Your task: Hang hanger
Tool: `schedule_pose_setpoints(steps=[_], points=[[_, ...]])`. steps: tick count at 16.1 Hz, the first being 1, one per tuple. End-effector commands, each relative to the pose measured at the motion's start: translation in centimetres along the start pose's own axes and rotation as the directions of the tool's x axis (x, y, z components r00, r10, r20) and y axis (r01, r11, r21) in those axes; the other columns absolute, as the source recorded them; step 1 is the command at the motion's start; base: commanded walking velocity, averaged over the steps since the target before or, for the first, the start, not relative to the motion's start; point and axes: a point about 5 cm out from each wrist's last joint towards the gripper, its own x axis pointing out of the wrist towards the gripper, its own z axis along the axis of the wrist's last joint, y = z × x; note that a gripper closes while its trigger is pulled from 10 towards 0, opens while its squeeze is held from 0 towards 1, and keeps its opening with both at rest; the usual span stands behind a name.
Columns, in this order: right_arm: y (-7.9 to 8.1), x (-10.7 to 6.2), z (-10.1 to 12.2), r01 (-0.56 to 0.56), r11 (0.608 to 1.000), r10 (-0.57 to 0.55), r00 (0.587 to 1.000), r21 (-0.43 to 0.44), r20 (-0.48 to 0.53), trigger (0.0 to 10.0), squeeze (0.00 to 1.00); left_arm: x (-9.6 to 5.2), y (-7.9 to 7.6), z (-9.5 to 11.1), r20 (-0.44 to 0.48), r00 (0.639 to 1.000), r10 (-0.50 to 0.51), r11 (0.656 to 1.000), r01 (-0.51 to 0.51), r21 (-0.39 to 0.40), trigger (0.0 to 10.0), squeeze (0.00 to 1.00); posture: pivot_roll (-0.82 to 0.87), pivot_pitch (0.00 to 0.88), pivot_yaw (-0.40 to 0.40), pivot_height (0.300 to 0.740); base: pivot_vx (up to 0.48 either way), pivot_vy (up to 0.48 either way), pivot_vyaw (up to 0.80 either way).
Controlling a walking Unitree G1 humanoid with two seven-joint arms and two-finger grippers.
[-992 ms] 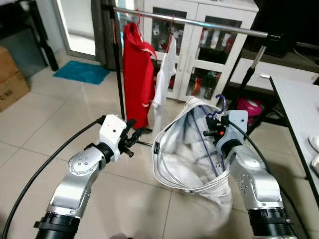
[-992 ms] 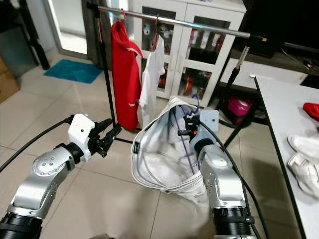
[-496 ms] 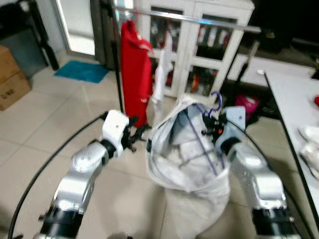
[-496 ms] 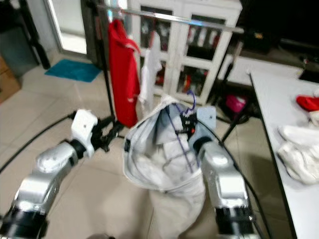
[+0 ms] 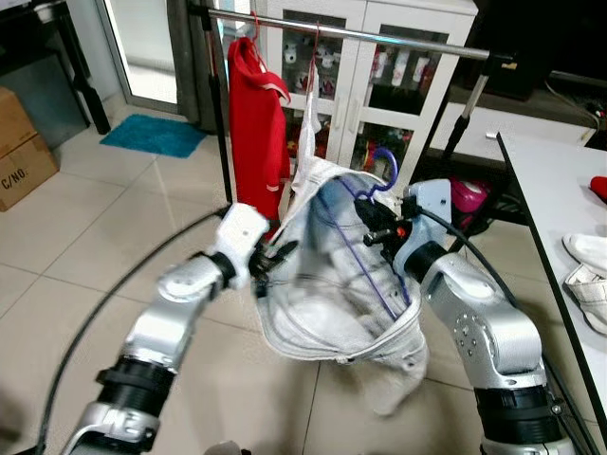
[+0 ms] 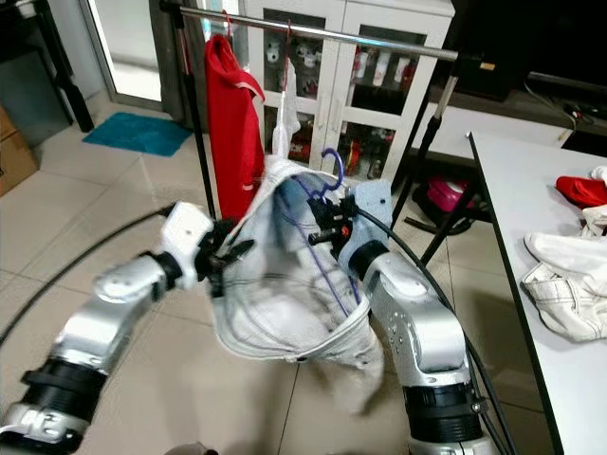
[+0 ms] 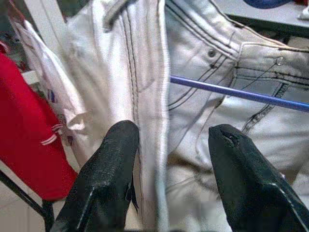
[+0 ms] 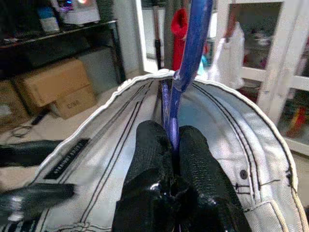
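The white jeans (image 5: 327,318) will slide off and hang limp when the robot pulls them away, because the blue hanger sits inside the wide open waistband (image 5: 341,357).
White jeans (image 5: 318,294) hang on a blue hanger (image 5: 384,163), whose hook sticks up above the waistband. My right gripper (image 8: 174,133) is shut on the hanger's neck and holds it up in front of the clothes rail (image 5: 379,36). My left gripper (image 7: 174,140) is open at the jeans' left side, with the waistband edge running between its fingers (image 7: 116,145). On the rail hang a red garment (image 5: 258,123) and a white garment (image 5: 308,109), just behind the jeans. The rail's right half is bare.
A white glass-door cabinet (image 5: 417,85) stands behind the rail. A grey table (image 6: 531,180) at the right carries white clothing (image 6: 569,284) and a red item (image 6: 580,190). A cardboard box (image 5: 24,142) and a blue mat (image 5: 152,136) lie at the left.
My right gripper has lifted the hanger and jeans up and closer to the rail. My left gripper has moved right to the jeans' waistband. The camera has also shifted.
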Motion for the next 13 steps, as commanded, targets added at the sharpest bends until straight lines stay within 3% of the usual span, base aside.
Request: schedule_pose_setpoints(steps=[1,2,3,4,13], points=[[0.8,0.2,1.7,-0.06,0.998,0.06,0.996,-0.015,0.059,0.0,0.0,0.5,0.6,0.3,-0.001,1.0,0.027,0.999,-0.027,0.036,10.0,0.0,-0.08,0.0,-0.045,0.74,0.0,0.0,0.0],[1.1,0.2,1.8,-0.078,0.997,0.079,0.995,-0.014,0.059,0.0,0.0,0.5,1.2,0.1,-0.018,0.997,0.075,0.996,-0.074,0.052,7.3,0.0,-0.08,0.0,-0.044,0.74,0.0,0.0,0.0],[1.3,0.2,1.8,-0.09,0.996,0.09,0.994,-0.012,0.06,0.0,0.0,0.4,1.9,0.0,-0.014,0.992,0.124,0.99,-0.123,0.071,1.4,0.0,-0.08,0.0,-0.044,0.74,0.0,0.0,0.0],[1.4,0.2,1.8,-0.095,0.995,0.096,0.994,-0.008,0.059,0.0,0.0,0.4,2.3,0.1,-0.004,0.99,0.144,0.987,-0.144,0.073,0.0,0.0,-0.08,0.0,-0.045,0.74,0.0,0.0,0.0],[1.2,-0.1,1.6,-0.096,0.995,0.096,0.994,0.001,0.048,0.0,0.0,0.6,2.4,-0.2,0.03,0.988,0.153,0.987,-0.154,0.038,0.0,0.0,-0.09,0.0,-0.033,0.74,0.0,0.0,0.0]])
